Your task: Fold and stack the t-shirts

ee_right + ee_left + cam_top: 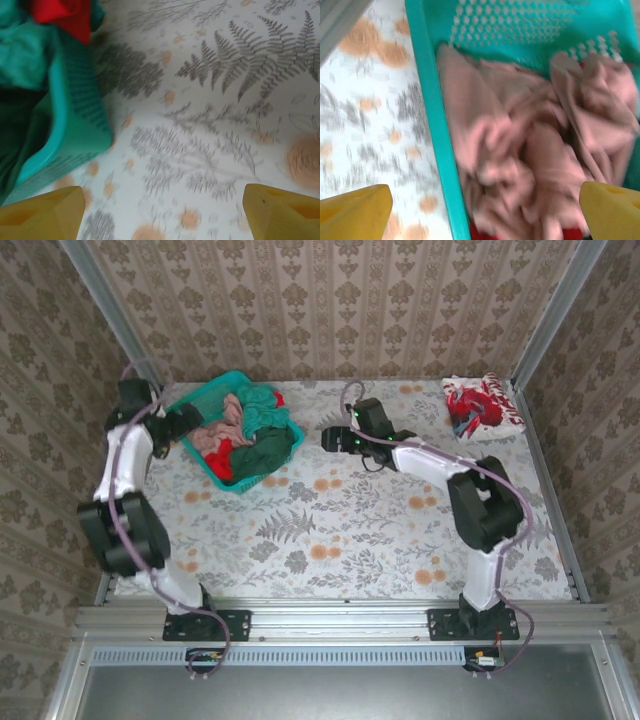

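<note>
I should first straighten the teal mesh basket with my left gripper and move it toward the far corner, because the basket is crooked and sticks out into the open room.
A folded red-and-white patterned t-shirt lies at the table's far right. The teal mesh basket at the far left holds crumpled shirts: salmon-pink, red, teal-green and dark green. My left gripper hovers open over the basket's left rim, above the pink cloth. My right gripper stands open over bare tablecloth just right of the basket's corner. Neither holds anything.
The floral-and-fern tablecloth covers the table. Wallpapered walls with metal posts close in the back and sides. Open room spreads across the middle and front of the table.
</note>
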